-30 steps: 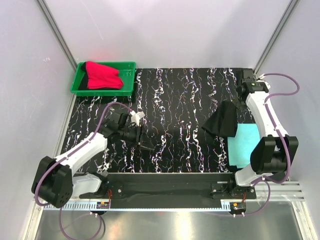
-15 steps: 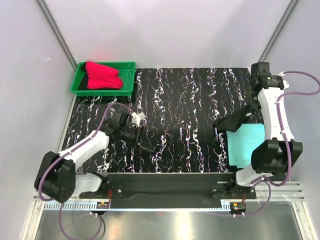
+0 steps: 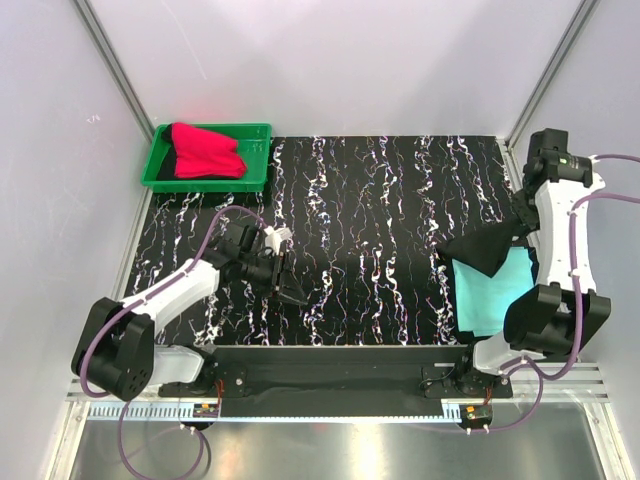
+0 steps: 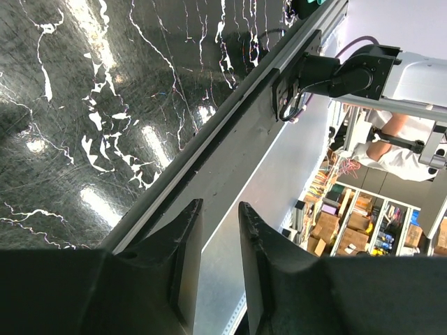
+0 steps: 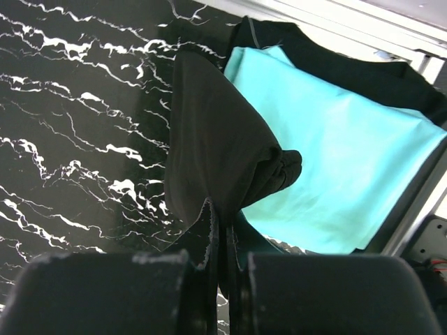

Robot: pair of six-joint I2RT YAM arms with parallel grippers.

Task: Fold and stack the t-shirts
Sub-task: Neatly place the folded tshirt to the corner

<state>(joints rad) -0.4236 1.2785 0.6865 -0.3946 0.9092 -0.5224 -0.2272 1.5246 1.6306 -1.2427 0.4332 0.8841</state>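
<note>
I should go on laying the bunched part across the turquoise t-shirt point(image 3: 513, 286) with my right gripper until black covers it, because the black t-shirt's hanging end point(image 3: 455, 249) meets the turquoise t-shirt's edge.
My right gripper point(image 5: 222, 209) is shut on a bunched part of the black t-shirt point(image 5: 209, 132), which hangs from it. The black cloth point(image 3: 487, 250) drapes over the left part of the turquoise t-shirt point(image 3: 492, 295), which lies flat at the table's near right. More black cloth shows along the far edges of the turquoise t-shirt point(image 5: 335, 153). In the top view the right gripper point(image 3: 521, 228) is above the turquoise shirt's far edge. The red t-shirt point(image 3: 205, 150) lies in the green tray point(image 3: 255, 178) at the far left. My left gripper point(image 3: 291, 291) hovers at the near left, open with nothing between its fingers point(image 4: 187, 230).
The black marbled tabletop point(image 3: 370, 200) spans the workspace. A metal rail point(image 4: 230, 139) runs along its near edge under my left gripper. White walls with metal posts close in the sides and back.
My right gripper has swung right with the black t-shirt, pulling it over the turquoise one. My left gripper's jaws have narrowed slightly; that arm barely moved.
</note>
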